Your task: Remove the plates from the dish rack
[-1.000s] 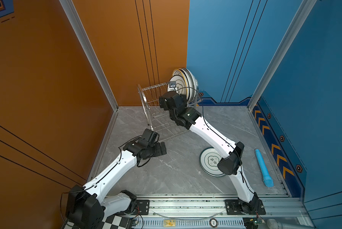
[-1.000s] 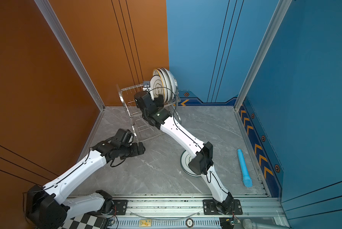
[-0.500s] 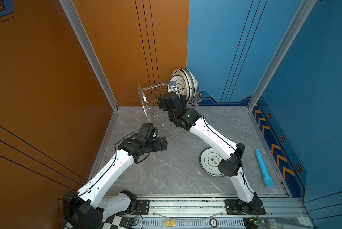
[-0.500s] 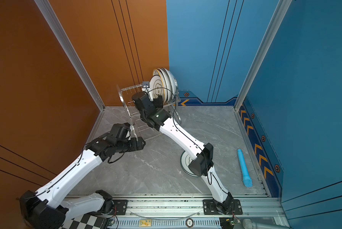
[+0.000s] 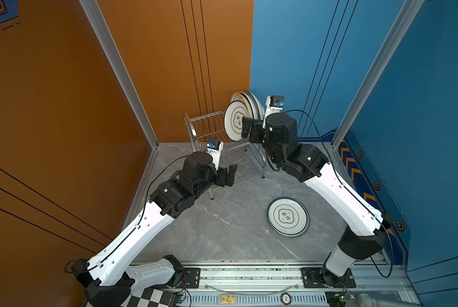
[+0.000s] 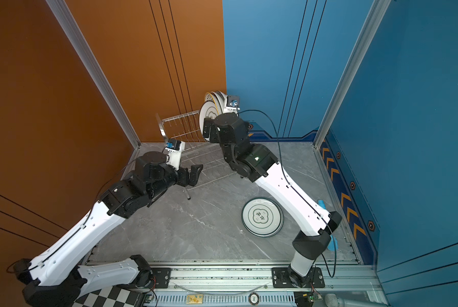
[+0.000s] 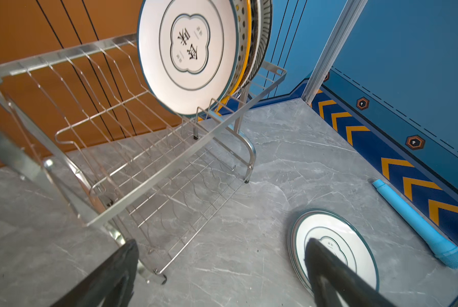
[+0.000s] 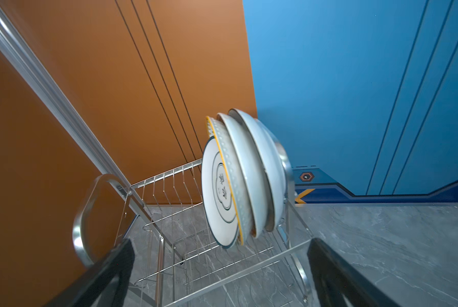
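Observation:
My left gripper keeps moving toward the plate's near edge [image 7: 220,99] until its fingers can close around it, as the front teal-rimmed plate faces the rack's empty slots [image 7: 119,140].
The dish rack [image 5: 212,133] [image 6: 180,127] [image 7: 153,170] [image 8: 166,191] stands at the back corner. Several plates [image 5: 237,121] [image 6: 208,117] [image 7: 188,53] [image 8: 222,191] stand on edge at the right end of its upper tier. The front one has a teal rim and a clover outline. My right gripper [image 5: 245,130] [image 6: 206,130] [image 8: 220,244] is open just in front of them, with nothing between its fingers. My left gripper [image 5: 230,172] [image 6: 194,174] [image 7: 221,243] is open and empty at the rack's near left corner, at about the height of the rack's top. A stack of teal-rimmed plates [image 5: 288,217] [image 6: 262,216] [image 7: 337,228] lies flat on the table.
A blue microphone [image 7: 414,223] [image 6: 333,243] lies along the right wall, partly behind my right arm in a top view. Orange and blue walls close in behind the rack. The rack's left slots and lower tier hold nothing.
My left gripper has moved forward and up to the rack's near corner. My right gripper has shifted right along the rack, from its middle to the front of the plates. Both stayed open.

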Robot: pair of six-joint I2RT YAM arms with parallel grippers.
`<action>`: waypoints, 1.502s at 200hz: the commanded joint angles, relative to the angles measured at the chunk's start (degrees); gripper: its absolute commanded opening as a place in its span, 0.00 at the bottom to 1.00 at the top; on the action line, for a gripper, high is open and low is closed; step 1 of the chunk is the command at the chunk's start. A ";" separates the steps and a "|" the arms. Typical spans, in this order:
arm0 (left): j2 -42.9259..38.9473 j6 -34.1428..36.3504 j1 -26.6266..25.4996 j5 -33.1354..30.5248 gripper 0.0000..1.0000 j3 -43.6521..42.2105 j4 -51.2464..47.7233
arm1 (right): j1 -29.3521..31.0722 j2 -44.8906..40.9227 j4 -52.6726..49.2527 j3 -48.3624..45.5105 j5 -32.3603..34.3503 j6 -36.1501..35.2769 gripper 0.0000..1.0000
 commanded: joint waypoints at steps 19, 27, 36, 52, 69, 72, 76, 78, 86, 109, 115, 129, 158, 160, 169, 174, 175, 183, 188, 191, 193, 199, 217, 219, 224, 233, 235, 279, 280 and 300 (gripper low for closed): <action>9.78 10.05 2.82 2.26 0.98 10.30 4.77 | -9.90 -11.53 1.54 -14.01 -6.91 4.78 1.00; 11.84 10.71 4.13 3.13 0.98 12.04 4.77 | -11.96 -13.83 1.62 -17.24 -8.28 5.40 1.00; 14.12 10.84 5.76 3.81 0.98 14.06 4.53 | -14.34 -16.21 1.63 -20.56 -10.11 5.97 1.00; 18.07 10.19 8.88 8.15 0.99 17.94 4.12 | -17.84 -19.92 1.72 -24.59 -12.03 6.39 1.00; 21.57 10.94 10.08 10.31 0.97 21.53 3.63 | -21.60 -23.06 1.72 -28.08 -14.58 7.02 1.00; 22.10 11.09 10.22 10.37 0.97 21.99 3.63 | -22.28 -23.54 1.72 -28.40 -15.16 7.10 1.00; 22.92 11.13 10.41 10.71 0.96 22.62 3.64 | -23.08 -24.06 1.72 -29.09 -15.84 7.23 1.00; 23.31 11.19 10.46 11.16 0.96 22.97 3.63 | -23.46 -24.33 1.72 -29.45 -16.29 7.28 1.00; 24.79 11.65 10.87 13.10 0.95 24.14 3.54 | -25.13 -25.41 1.85 -30.79 -17.57 7.58 1.00; 27.42 13.00 10.92 13.67 0.93 26.26 3.33 | -29.32 -27.54 1.98 -33.54 -20.76 8.58 1.00; 27.82 13.21 11.07 13.66 0.93 26.69 3.37 | -30.37 -27.98 1.98 -34.14 -21.41 8.76 1.00; 28.96 13.40 11.35 13.77 0.92 27.96 3.16 | -32.74 -28.87 2.15 -35.32 -23.40 9.18 1.00; 31.16 13.77 11.43 12.65 0.90 30.77 1.05 | -36.93 -30.22 3.25 -37.72 -27.25 10.13 1.00; 31.30 13.85 11.44 12.68 0.90 30.81 0.92 | -37.21 -30.29 3.35 -37.85 -27.47 10.20 1.00; 31.63 13.96 11.39 12.52 0.89 30.99 0.86 | -38.23 -30.66 3.92 -38.66 -28.68 10.41 1.00; 31.85 14.14 11.38 12.50 0.88 31.08 0.86 | -38.77 -30.84 4.26 -39.16 -29.31 10.59 1.00; 31.92 14.17 11.37 12.55 0.88 31.13 0.84 | -38.86 -30.89 4.35 -39.21 -29.41 10.61 1.00; 32.27 14.41 11.41 12.76 0.87 31.27 0.73 | -39.56 -31.19 4.78 -39.89 -29.98 10.80 1.00; 32.53 14.66 11.36 12.58 0.87 31.52 0.60 | -40.01 -31.28 4.95 -40.19 -30.27 10.87 1.00; 32.66 14.70 11.40 12.44 0.87 31.64 0.47 | -40.21 -31.36 5.01 -40.38 -30.42 10.93 1.00; 32.82 14.72 11.41 12.36 0.87 31.82 0.47 | -40.36 -31.43 5.05 -40.46 -30.52 10.97 1.00; 33.28 14.82 11.44 11.97 0.87 32.21 -0.12 | -40.75 -31.56 5.22 -40.87 -30.91 11.06 1.00; 34.05 15.33 11.38 11.73 0.82 32.68 -0.77 | -41.98 -31.92 5.80 -41.84 -32.15 11.41 1.00; 34.13 15.38 11.41 11.61 0.82 32.67 -0.77 | -42.09 -31.92 5.87 -41.82 -32.19 11.42 1.00; 34.38 15.45 11.38 11.28 0.82 32.91 -0.76 | -42.34 -32.08 6.08 -42.18 -32.39 11.50 1.00; 34.85 15.60 11.37 10.77 0.82 33.32 -0.93 | -42.78 -32.27 6.33 -42.49 -32.77 11.64 1.00; 34.99 15.69 11.40 10.65 0.82 33.36 -1.00 | -42.87 -32.34 6.37 -42.60 -32.87 11.67 1.00; 36.38 15.77 11.20 10.23 0.82 34.04 -1.07 | -44.63 -33.06 7.09 -43.87 -34.44 12.04 1.00; 36.42 15.78 11.23 10.14 0.82 34.06 -1.05 | -44.64 -33.06 7.13 -43.90 -34.43 12.08 1.00; 37.20 15.78 11.20 8.15 0.81 34.03 -0.16 | -45.18 -33.19 7.18 -44.07 -35.25 12.17 1.00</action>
